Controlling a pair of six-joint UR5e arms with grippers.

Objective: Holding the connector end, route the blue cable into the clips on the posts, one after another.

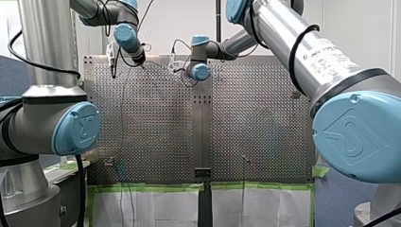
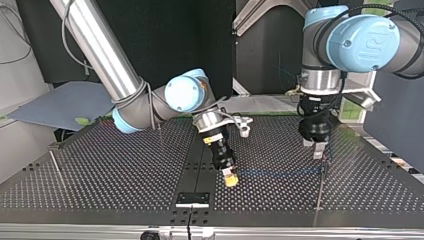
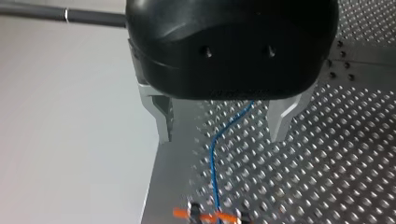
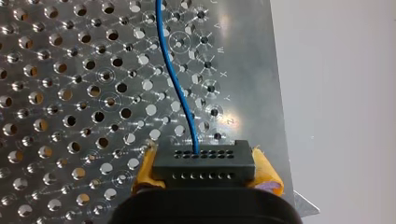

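Note:
The part of the blue cable (image 4: 172,73) leaving the black connector bows smoothly, so the blue cable will follow in a gentle arc instead of kinking when I carry it.
In the right wrist view my right gripper (image 4: 204,176) is shut on a black connector (image 4: 203,161), gripped between yellow pads (image 4: 266,173). A thin blue cable (image 4: 173,77) leaves the connector and runs ahead over the perforated plate. In the top view the cable (image 2: 280,173) lies low across the table from my right gripper (image 2: 230,179) toward a thin post (image 2: 320,192) under my left gripper (image 2: 316,146). My left gripper (image 3: 223,123) hangs open above the plate. The cable (image 3: 214,154) passes between its metal fingers (image 3: 163,122) without touching them, and runs on to an orange clip (image 3: 205,215).
Another thin post (image 2: 55,162) stands at the top view's left, and a black bracket (image 2: 192,198) sits at the table's near middle. In the front view green tape (image 1: 146,187) lines the plate's near edge and a small post (image 1: 245,160) stands right of centre.

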